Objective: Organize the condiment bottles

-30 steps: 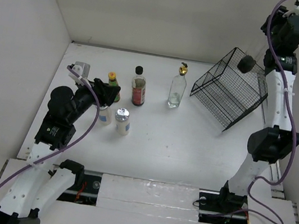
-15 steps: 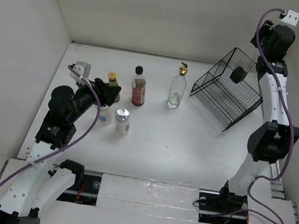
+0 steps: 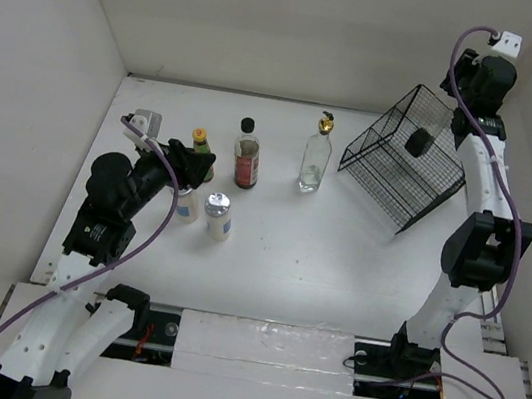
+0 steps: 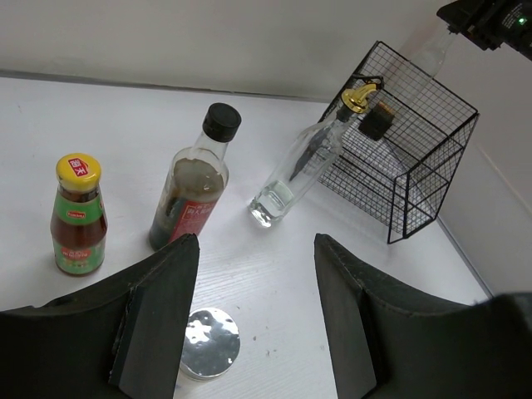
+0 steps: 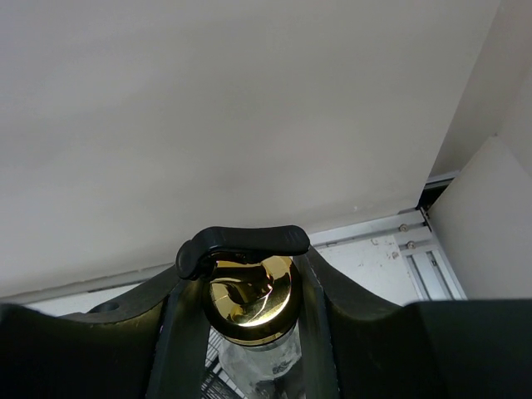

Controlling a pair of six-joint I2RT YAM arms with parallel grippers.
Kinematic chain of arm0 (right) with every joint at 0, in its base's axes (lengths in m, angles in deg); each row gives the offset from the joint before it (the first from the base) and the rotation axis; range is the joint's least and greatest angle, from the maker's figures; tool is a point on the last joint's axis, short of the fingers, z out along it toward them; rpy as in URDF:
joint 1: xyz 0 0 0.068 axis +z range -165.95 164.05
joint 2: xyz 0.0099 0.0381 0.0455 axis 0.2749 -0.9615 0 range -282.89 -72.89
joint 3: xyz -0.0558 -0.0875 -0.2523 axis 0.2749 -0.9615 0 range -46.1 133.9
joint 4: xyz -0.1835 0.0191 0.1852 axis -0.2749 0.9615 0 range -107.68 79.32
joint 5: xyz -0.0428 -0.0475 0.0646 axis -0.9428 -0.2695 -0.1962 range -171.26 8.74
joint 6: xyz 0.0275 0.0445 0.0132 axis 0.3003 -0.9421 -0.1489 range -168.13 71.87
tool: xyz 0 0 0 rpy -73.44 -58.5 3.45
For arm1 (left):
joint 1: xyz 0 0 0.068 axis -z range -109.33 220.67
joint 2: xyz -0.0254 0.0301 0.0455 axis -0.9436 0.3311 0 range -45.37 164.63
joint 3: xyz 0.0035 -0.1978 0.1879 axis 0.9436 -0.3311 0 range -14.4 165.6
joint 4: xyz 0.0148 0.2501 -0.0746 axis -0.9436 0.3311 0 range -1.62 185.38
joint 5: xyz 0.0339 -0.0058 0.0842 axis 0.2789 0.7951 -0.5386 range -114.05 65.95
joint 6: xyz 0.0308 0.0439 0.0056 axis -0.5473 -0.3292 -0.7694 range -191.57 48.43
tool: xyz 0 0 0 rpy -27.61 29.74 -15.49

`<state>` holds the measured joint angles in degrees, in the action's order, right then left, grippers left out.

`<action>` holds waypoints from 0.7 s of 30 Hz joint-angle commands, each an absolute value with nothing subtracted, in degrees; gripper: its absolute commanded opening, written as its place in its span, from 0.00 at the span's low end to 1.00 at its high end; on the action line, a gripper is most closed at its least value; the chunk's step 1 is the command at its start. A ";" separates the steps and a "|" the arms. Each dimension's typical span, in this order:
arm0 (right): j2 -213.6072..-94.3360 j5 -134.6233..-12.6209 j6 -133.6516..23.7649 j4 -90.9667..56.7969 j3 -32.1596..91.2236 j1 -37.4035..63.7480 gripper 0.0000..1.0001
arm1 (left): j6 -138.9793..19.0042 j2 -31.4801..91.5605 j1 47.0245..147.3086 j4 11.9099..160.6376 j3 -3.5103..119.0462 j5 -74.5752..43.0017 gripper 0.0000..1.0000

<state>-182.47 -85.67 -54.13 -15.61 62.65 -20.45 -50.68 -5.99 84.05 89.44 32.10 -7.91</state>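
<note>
The clear bottle's dark bottom end is pointing into the empty wire basket, so my right gripper should bring the bottle down next until its bottom touches the mesh.
My right gripper is shut on the gold pourer of a clear glass bottle. It holds the bottle high over the black wire basket; the bottle's dark bottom end hangs in front of the mesh. My left gripper is open and empty, high over the table at the left. A short white bottle with a silver cap stands by its left finger. A second white bottle is partly hidden under it. Beyond stand the yellow-capped bottle, the black-capped red-labelled bottle and another clear gold-pourer bottle.
The basket stands upright at the back right with its open side up. White walls close in the table at the left, back and right. The arm bases and a rail run along the near edge.
My right arm has moved down, and the held bottle's dark lower end has drifted left and down over the basket. The left arm and the standing bottles have not moved.
</note>
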 commanded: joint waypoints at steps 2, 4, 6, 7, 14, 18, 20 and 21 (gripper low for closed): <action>-179.77 -84.43 -54.72 -25.68 63.32 -20.27 0.07 | -50.56 -6.69 83.76 86.18 32.01 -6.91 0.54; -180.29 -84.43 -54.72 -25.68 63.32 -20.26 0.07 | -50.56 -6.69 83.76 86.18 32.01 -6.91 0.54; -180.29 -84.43 -54.72 -25.68 64.10 -19.73 0.07 | -50.56 -6.69 83.76 86.18 32.01 -6.91 0.54; -180.82 -84.43 -54.72 -25.68 64.11 -19.73 0.07 | -50.56 -6.69 83.76 86.18 32.01 -6.91 0.54; -182.57 -84.95 -54.72 -25.68 66.40 -18.68 0.07 | -50.56 -6.69 83.76 86.18 32.01 -6.91 0.55; -184.86 -84.95 -54.72 -26.91 66.40 -18.68 0.07 | -50.56 -6.69 83.76 86.18 32.01 -6.38 0.55; -185.65 -84.95 -55.25 -27.52 65.87 -18.68 0.07 | -50.56 -6.69 83.76 85.66 32.01 -6.38 0.55; -186.26 -84.95 -55.77 -27.52 65.35 -18.68 0.07 | -50.56 -6.69 83.76 85.65 32.01 -6.38 0.55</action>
<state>-186.19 -85.27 -54.61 -18.15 62.19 -18.92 -50.66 -6.12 84.05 89.42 32.10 -7.54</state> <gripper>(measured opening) 0.448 0.546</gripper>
